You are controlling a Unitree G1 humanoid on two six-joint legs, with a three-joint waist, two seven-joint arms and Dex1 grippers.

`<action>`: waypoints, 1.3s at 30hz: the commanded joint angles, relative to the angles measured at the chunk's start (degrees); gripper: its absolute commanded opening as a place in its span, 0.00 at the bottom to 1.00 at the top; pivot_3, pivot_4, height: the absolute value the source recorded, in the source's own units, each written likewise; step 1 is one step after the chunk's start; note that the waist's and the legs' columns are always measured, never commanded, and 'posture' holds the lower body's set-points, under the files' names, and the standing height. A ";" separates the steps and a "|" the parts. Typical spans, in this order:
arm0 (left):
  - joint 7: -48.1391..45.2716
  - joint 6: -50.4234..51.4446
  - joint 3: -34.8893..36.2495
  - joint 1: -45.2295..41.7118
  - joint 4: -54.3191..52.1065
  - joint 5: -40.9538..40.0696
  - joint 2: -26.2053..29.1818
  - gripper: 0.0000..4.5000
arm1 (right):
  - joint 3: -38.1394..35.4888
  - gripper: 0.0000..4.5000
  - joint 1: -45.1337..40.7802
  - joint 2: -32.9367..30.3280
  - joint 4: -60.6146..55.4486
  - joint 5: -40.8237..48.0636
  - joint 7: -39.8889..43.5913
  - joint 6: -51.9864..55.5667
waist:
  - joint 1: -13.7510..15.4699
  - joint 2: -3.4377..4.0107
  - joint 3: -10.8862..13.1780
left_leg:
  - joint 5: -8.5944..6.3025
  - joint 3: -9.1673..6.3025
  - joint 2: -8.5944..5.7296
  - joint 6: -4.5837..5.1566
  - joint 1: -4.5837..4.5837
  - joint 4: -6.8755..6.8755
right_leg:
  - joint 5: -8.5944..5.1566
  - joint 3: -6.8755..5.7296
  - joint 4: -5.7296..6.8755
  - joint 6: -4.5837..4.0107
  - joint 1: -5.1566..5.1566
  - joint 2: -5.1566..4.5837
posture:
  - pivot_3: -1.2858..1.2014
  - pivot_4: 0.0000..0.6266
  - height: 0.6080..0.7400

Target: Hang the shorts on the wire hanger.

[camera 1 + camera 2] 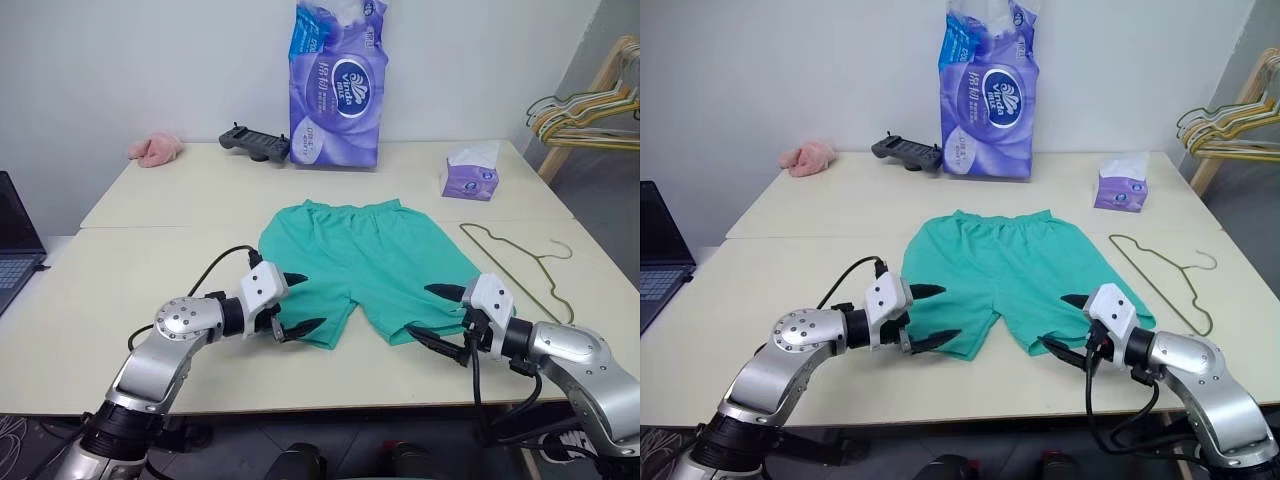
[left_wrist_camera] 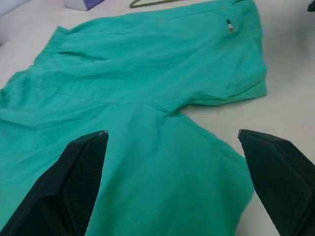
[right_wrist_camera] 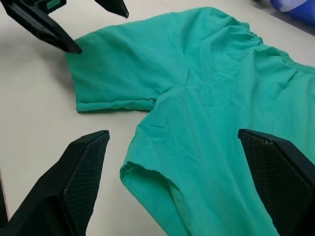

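Observation:
My left gripper's open fingers are on both sides of the shorts leg's inner edge (image 1: 345, 322). I keep lowering them until they close on that leg's hem corner (image 1: 331, 346).
The teal-green shorts (image 1: 365, 255) lie flat on the pale table, waistband toward the far side and both legs toward me. The thin olive-gold wire hanger (image 1: 515, 262) lies on the table just right of them, its hook pointing right. My left gripper (image 1: 308, 302) is open at the hem of the left leg and points in toward the cloth. My right gripper (image 1: 422, 310) is open at the hem of the right leg and faces the left one. Neither holds anything. The left wrist view looks over the shorts (image 2: 147, 98) between its open fingers (image 2: 81, 177); the right wrist view does too (image 3: 206, 98).
At the back of the table (image 1: 150, 300) stand a purple tissue-roll pack (image 1: 337, 85), a small tissue box (image 1: 470, 175), a black controller (image 1: 255, 143) and a pink cloth (image 1: 153, 150). A laptop (image 1: 15, 245) sits at the left. A bunch of hangers (image 1: 585, 110) hangs at the far right.

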 commanded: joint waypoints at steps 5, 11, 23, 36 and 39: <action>-1.33 -1.99 -5.63 1.27 0.64 5.31 0.87 1.00 | -0.68 0.99 -0.28 0.84 -2.23 0.86 -1.87 -0.38 | 0.01 0.00 -0.01 | 0.00 0.00 0.00 0.01 -0.01 0.00 | 0.00 0.00 0.00 0.01 0.00 0.00 | 0.53 0.05 1.00; -1.11 -5.31 -9.57 -0.40 6.26 11.30 0.60 1.00 | -1.36 0.99 -1.87 2.28 -4.05 3.33 -4.30 3.10 | 0.00 -0.01 -0.04 | -0.01 0.00 0.01 0.01 0.01 0.01 | 0.02 0.00 0.04 0.00 0.00 0.01 | 0.53 0.04 1.00; -1.49 -4.94 -10.56 -3.50 9.52 12.49 -1.52 0.61 | -1.97 1.00 -1.40 1.84 -4.36 3.17 -5.41 3.46 | -0.88 0.07 -0.17 | -0.01 0.00 0.00 0.02 0.06 0.05 | 0.16 0.00 0.02 0.11 0.07 0.01 | 0.52 0.04 1.00; -3.24 -9.29 -9.19 -6.46 14.00 14.67 1.93 0.01 | -2.12 1.00 -2.32 1.81 -3.53 2.92 -5.49 3.18 | -1.19 0.06 -0.16 | 0.00 0.00 0.01 0.02 0.05 0.06 | 0.17 0.00 0.03 0.09 0.03 0.02 | 0.52 0.06 1.00; -4.02 -14.45 -8.47 -9.19 18.63 16.56 5.29 0.01 | -1.87 1.00 -2.59 1.76 -3.14 2.82 -5.16 2.94 | -1.23 0.08 -0.17 | 0.00 0.00 0.05 0.02 0.06 0.05 | 0.19 0.00 0.03 0.05 0.03 0.07 | 0.52 0.06 1.00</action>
